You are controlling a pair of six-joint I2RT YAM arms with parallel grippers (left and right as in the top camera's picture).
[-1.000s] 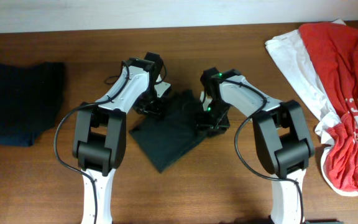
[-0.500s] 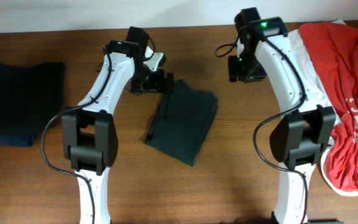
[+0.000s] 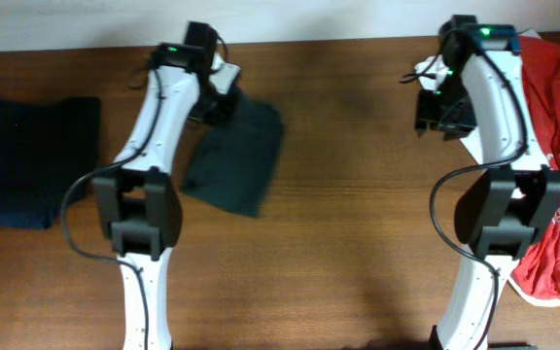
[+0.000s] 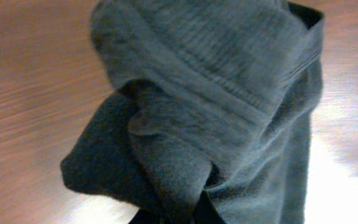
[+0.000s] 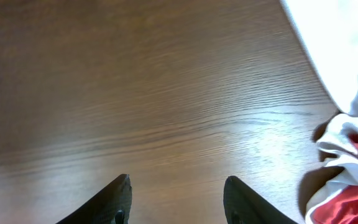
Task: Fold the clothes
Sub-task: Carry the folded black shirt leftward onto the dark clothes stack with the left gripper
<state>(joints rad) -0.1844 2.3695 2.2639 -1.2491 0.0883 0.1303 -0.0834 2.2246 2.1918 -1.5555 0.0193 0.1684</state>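
Observation:
I should keep moving my left gripper across, with the dark T-shirt folded compact [image 3: 234, 160] and the way to the stack clear, and let go of the T-shirt over the stack [image 3: 33, 160].
The dark T-shirt [image 3: 236, 156] hangs folded from my left gripper, just above the wooden table, left of centre, plain side up. My left gripper [image 3: 217, 97] is shut on its far edge. In the left wrist view the shirt [image 4: 229, 93] fills the frame, bunched and creased, and hides my fingers at the bottom edge. My right gripper [image 3: 442, 112] is open and empty, far to the right of the shirt. In the right wrist view its fingertips [image 5: 122, 196] stand wide apart over bare wood.
A stack of folded dark clothes [image 3: 29, 160] lies at the far left. A white shirt [image 5: 340, 50] and a red shirt [image 3: 557, 146] are heaped at the right edge, just right of my right gripper. The table's far edge [image 3: 338, 41] runs along the wall.
My left gripper has dragged the folded dark shirt left and toward the back. My right gripper let go of it and swung right to the white and red shirts.

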